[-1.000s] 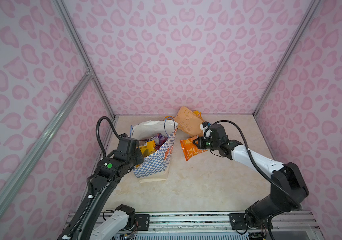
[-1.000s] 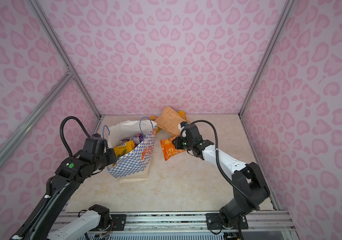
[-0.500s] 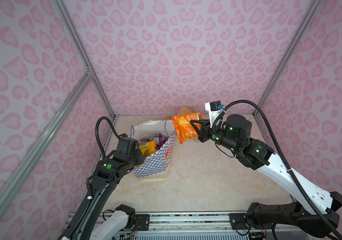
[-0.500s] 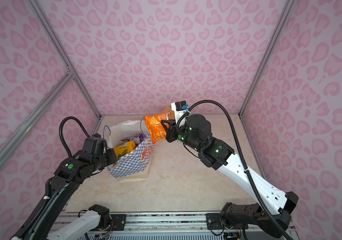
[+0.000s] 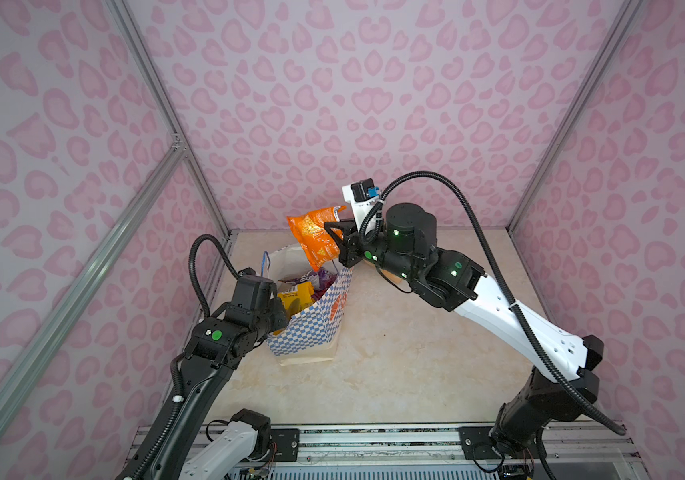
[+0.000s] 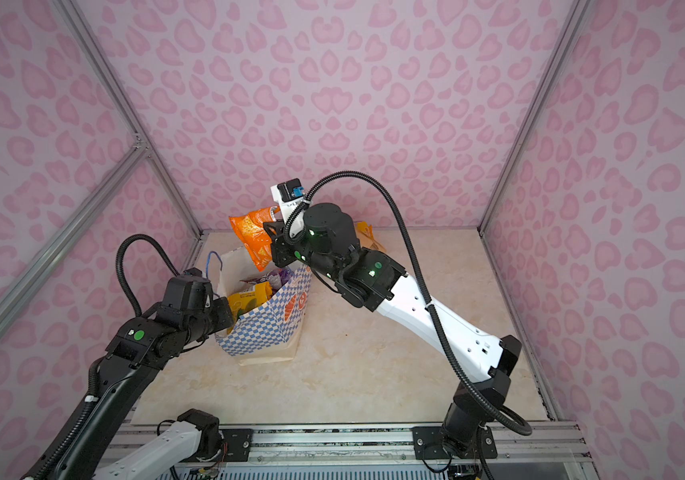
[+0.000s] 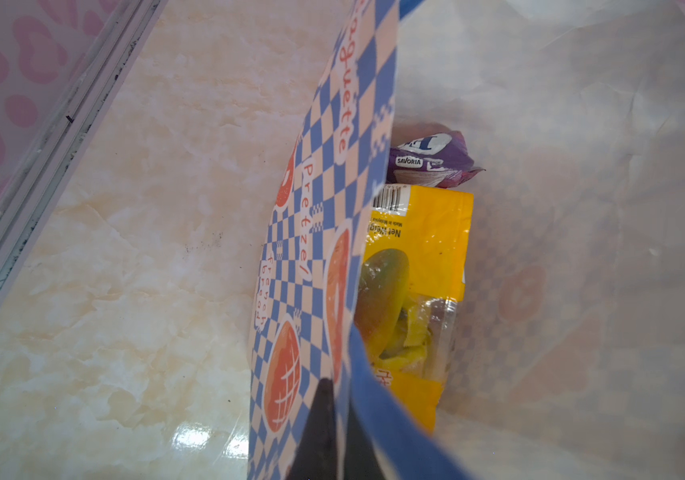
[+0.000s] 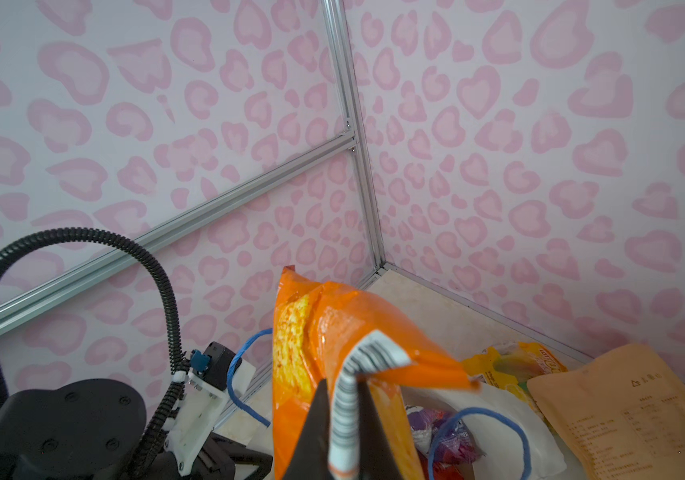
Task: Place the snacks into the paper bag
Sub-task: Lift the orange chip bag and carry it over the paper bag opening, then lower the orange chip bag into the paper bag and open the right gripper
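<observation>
The orange packet point(image 5: 315, 233) hangs over the paper bag's opening point(image 5: 302, 279). I should go on lowering it with my right gripper below the bag's rim and release it there.
The paper bag point(image 5: 311, 332) point(image 6: 264, 332) stands open at the table's left, cream with blue checks. My left gripper point(image 7: 341, 388) point(image 5: 280, 311) is shut on the bag's near wall point(image 7: 311, 232). Inside the bag lie a yellow packet point(image 7: 420, 249) and a purple packet point(image 7: 432, 160). Above the bag's mouth hangs an orange packet point(image 5: 316, 241) point(image 6: 254, 239) point(image 8: 311, 332), with my right gripper point(image 8: 343, 388) point(image 5: 337, 241) point(image 6: 275, 241) shut on its barcode seam. A tan pouch point(image 8: 632, 411) and another yellow packet point(image 8: 515, 365) lie on the table behind the bag.
Pink patterned walls with aluminium posts point(image 5: 203, 174) close in the left, back and right sides. The bag's blue cord handles point(image 8: 478, 432) stand up at its rim. The left arm's cable loop point(image 5: 208, 266) rises beside the bag. A metal rail point(image 5: 374, 440) runs along the front edge.
My right gripper has lifted the orange packet off the table and carried it up and left, over the bag's mouth. The left gripper has stayed on the bag.
</observation>
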`<state>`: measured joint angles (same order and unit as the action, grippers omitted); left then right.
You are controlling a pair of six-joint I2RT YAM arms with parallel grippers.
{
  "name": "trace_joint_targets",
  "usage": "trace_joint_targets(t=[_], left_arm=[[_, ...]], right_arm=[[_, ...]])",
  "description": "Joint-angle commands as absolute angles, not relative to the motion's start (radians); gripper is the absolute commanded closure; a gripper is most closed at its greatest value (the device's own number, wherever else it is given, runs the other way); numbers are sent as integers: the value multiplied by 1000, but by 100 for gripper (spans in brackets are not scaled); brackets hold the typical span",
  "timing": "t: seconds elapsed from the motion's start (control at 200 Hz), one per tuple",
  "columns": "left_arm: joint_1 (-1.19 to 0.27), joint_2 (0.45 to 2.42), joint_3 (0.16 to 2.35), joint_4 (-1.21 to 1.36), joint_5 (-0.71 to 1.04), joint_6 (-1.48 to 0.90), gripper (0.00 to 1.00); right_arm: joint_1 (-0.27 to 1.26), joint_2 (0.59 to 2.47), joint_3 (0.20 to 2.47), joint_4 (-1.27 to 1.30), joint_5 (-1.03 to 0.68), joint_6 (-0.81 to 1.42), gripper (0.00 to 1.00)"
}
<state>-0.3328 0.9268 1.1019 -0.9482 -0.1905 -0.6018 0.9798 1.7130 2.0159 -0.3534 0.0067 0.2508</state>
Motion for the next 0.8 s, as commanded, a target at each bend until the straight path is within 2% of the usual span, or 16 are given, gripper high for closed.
trace_joint_targets(t=[0.0, 0.405, 0.8], left_arm=[[-331, 917, 1098, -959, -176, -607, 96], [-331, 926, 1101, -956, -177, -605, 96], [-332, 945, 1111, -936, -192, -617, 96]], right_arm=[[985, 1789, 2091, -402, 15, 227, 91], [986, 2024, 2257, -540, 40, 206, 92], [997, 2056, 2140, -597, 56, 211, 94]])
